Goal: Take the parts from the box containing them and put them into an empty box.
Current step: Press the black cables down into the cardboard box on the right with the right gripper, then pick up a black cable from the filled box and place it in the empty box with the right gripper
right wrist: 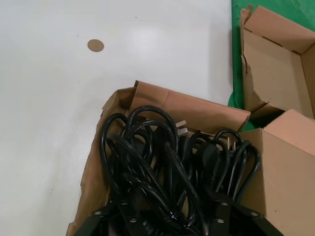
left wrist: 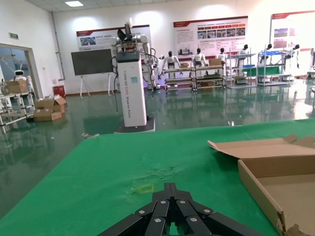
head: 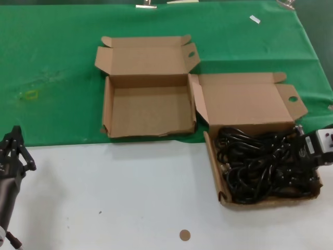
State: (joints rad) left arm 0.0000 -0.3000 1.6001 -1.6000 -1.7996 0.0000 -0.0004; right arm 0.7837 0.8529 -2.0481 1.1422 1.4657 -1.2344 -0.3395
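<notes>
My gripper will lift the black cable (right wrist: 182, 172) free of the others, still coiled, because its loops gather into a bundle (right wrist: 173, 214) between my fingers.
The parts are black power cables (head: 260, 164), tangled in the box containing them (head: 214, 177) at the right, with its lid folded back. An empty box (head: 148, 112) lies open to its left on the green cloth. My right gripper (head: 294, 153) reaches into the cable box from the right. In the right wrist view it (right wrist: 171, 206) is open, its fingers spread wide down among the cables (right wrist: 162, 157) inside the box wall (right wrist: 192, 110). My left gripper (head: 16, 133) waits shut at the near left, clear of both boxes, tips together (left wrist: 170, 186).
A green cloth (head: 52, 67) covers the far half of the table and bare white tabletop (head: 104, 198) the near half. A small brown disc (head: 184, 235) lies near the front edge. A yellow mark (head: 31, 95) sits on the cloth at the left.
</notes>
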